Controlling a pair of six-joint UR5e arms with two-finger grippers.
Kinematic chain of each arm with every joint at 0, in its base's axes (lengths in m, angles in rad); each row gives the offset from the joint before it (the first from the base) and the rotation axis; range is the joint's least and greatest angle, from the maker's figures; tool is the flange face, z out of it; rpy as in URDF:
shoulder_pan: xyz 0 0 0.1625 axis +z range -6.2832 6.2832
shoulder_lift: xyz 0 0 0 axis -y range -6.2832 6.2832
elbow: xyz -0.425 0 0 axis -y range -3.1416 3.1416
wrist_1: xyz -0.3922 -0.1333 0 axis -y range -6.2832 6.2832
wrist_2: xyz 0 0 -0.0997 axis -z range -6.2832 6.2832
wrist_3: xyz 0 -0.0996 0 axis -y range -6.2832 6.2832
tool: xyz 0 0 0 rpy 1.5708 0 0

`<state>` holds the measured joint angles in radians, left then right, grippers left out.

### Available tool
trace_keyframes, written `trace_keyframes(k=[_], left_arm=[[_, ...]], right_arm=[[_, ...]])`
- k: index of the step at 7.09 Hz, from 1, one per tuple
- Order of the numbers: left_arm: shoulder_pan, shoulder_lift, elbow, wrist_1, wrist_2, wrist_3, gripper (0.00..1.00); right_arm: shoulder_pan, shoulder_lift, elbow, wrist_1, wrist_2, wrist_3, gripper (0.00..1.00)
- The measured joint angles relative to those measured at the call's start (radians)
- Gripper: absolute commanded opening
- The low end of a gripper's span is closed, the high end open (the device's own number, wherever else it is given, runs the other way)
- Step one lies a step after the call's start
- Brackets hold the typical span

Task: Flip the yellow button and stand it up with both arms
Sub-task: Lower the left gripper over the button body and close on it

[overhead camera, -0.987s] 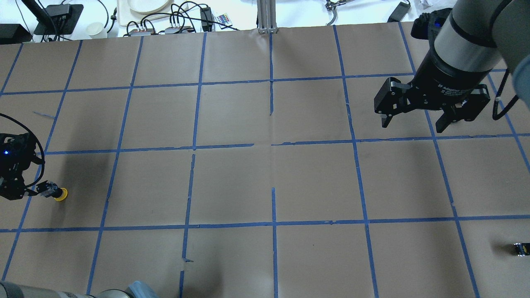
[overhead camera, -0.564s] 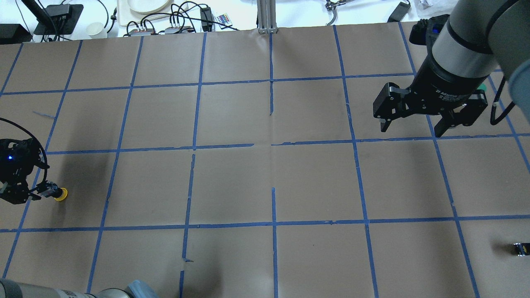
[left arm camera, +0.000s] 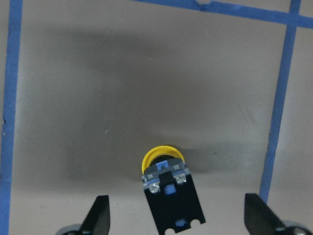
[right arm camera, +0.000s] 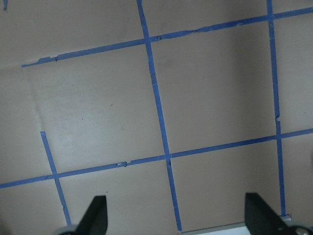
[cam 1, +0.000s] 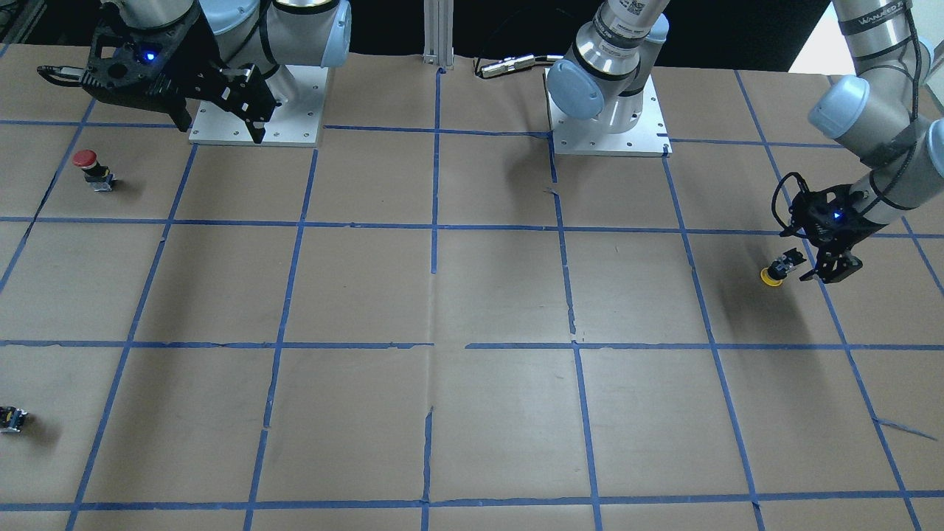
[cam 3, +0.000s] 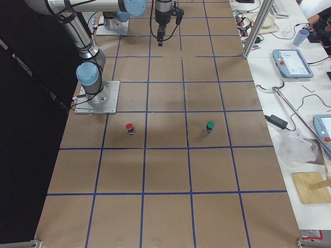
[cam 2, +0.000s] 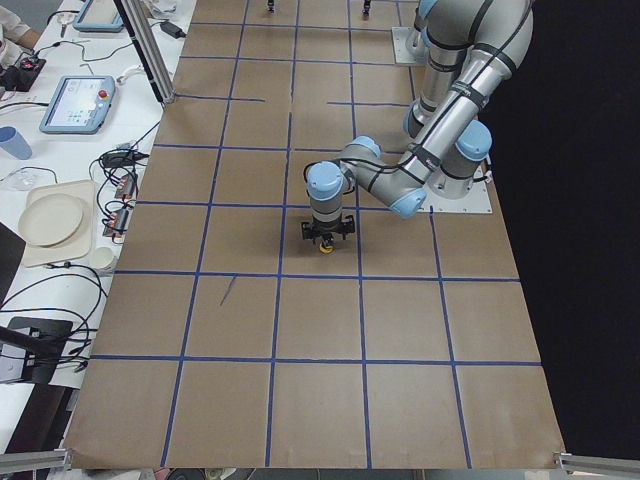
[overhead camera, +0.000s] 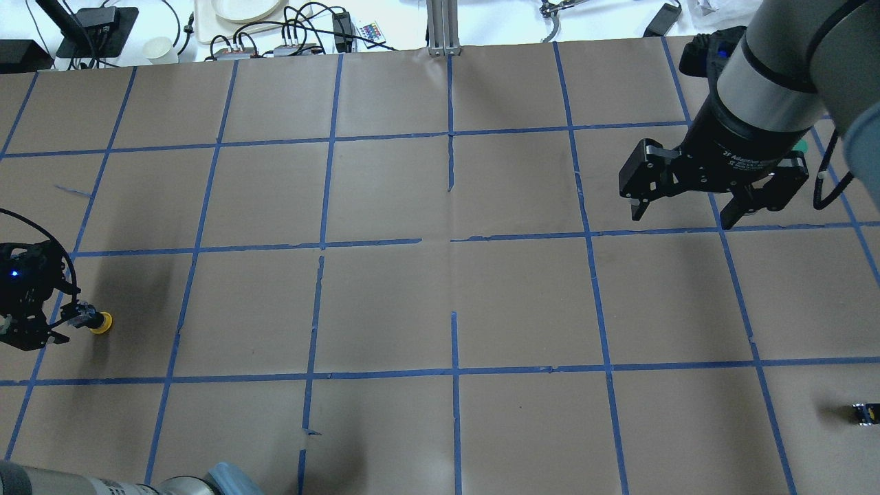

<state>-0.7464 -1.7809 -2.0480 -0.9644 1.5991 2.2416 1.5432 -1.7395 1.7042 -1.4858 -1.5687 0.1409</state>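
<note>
The black-and-grey body (left arm camera: 175, 205) is lying at a slant and has straight, parallel sides (left arm camera: 197, 199), so it will turn square between the fingers when my left gripper closes and lifts.
The yellow button (overhead camera: 100, 322) lies on its side on the brown paper at the table's far left, with its yellow cap pointing away from my left gripper (overhead camera: 63, 323). In the left wrist view the button (left arm camera: 164, 161) sits midway between the two spread fingertips (left arm camera: 100, 215), touching neither. It also shows in the front view (cam 1: 773, 274), beside the left gripper (cam 1: 815, 264). The left gripper is open and low over the table. My right gripper (overhead camera: 680, 214) is open and empty, high over the far right of the table, and its wrist view shows only paper and tape.
A red-capped button (cam 1: 86, 166) stands near the right arm's base. A green-capped button (cam 3: 210, 126) stands further out on that side. The small black part (overhead camera: 865, 414) at the near right edge is the red-capped button's body, its cap out of frame. Cables and plates (overhead camera: 240, 10) lie beyond the far edge.
My left gripper has shifted slightly toward the robot's side beside the button. The right gripper has barely moved. The button has not moved.
</note>
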Motion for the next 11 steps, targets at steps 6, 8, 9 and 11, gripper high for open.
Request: trace_keyframes(k=[6, 8, 9, 11], left_arm=[[-0.001, 0.016, -0.023, 0.01, -0.002, -0.071, 0.21], [-0.001, 0.019, -0.021, 0.012, -0.002, -0.074, 0.09], [-0.002, 0.018, -0.019, 0.013, -0.003, -0.074, 0.05], [-0.003, 0.021, -0.012, 0.011, -0.02, -0.079, 0.03]], right_arm=[[0.0, 0.001, 0.001, -0.032, -0.046, -0.008, 1.0], [0.0, 0.0, 0.001, -0.032, -0.055, -0.007, 1.0], [0.001, -0.001, 0.0, -0.031, -0.052, -0.005, 1.0], [0.001, -0.001, 0.0, -0.031, -0.051, 0.001, 1.0]])
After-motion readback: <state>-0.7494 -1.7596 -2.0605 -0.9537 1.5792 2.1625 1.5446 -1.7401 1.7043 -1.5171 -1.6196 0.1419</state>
